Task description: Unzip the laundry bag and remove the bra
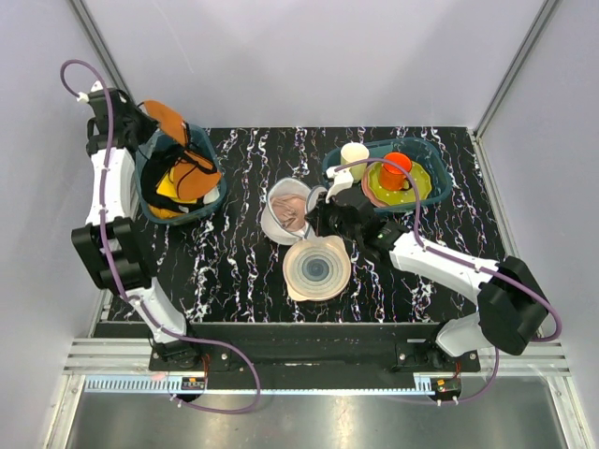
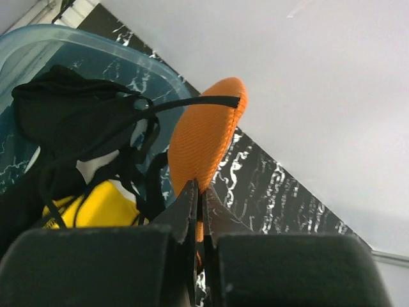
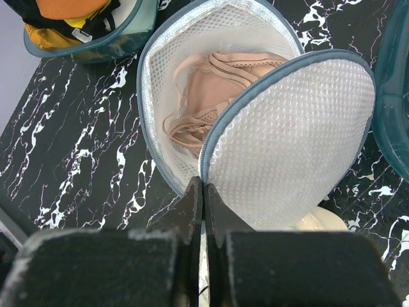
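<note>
My left gripper has the orange garment [image 1: 167,120] hanging above the open basket of black garments. It should keep lowering the orange garment until the garment is inside the basket's rim, then let go.
The laundry bag [image 1: 277,213] lies unzipped at the table's middle, its mesh lid [image 3: 297,131] folded up and open. The pink-beige bra [image 3: 204,93] lies inside the bag's lower half and also shows in the top view [image 1: 291,208]. My right gripper [image 3: 203,187] is shut on the lid's zip rim at its near edge; in the top view it [image 1: 318,211] sits at the bag's right side. My left gripper [image 2: 199,192] is shut on the orange garment with black trim [image 2: 204,134], held above the left basket [image 1: 215,154].
The left teal basket holds yellow [image 2: 105,204] and black garments. A pale round plate with blue-grey rings [image 1: 316,268] lies just in front of the bag. A right teal basket [image 1: 432,159] holds a cream cup [image 1: 355,153], an orange cup [image 1: 396,169] and plates.
</note>
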Tool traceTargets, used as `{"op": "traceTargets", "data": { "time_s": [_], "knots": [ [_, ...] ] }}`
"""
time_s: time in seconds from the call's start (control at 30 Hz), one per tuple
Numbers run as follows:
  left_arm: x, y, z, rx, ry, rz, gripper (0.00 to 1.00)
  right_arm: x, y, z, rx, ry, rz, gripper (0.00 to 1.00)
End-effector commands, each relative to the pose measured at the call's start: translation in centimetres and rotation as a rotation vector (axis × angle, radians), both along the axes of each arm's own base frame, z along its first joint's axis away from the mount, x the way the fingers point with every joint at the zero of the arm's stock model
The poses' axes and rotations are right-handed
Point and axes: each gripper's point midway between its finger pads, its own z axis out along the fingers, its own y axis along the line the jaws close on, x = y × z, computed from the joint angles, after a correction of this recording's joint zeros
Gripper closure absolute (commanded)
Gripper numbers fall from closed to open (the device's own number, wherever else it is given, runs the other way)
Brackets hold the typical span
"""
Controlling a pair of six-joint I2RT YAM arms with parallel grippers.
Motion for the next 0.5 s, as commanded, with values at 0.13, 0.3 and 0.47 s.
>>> {"op": "traceTargets", "data": {
  "time_s": [0.13, 0.3, 0.47],
  "knots": [
    [3.5, 3.5, -4.9, 0.035, 0.132, 0.070, 1.00, 0.7, 0.8, 2.0, 0.019, -0.055, 0.012, 1.00],
    [2.1, 4.3, -13.3, 0.007, 0.301, 0.144, 1.00, 0.6, 1.2, 1.1, 0.012, -0.029, 0.030, 1.00],
    [0.7, 4.6, -17.7, -0.011, 0.390, 0.190, 1.00, 0.5, 1.4, 0.8, 0.014, -0.017, 0.036, 1.00]
  ]
}}
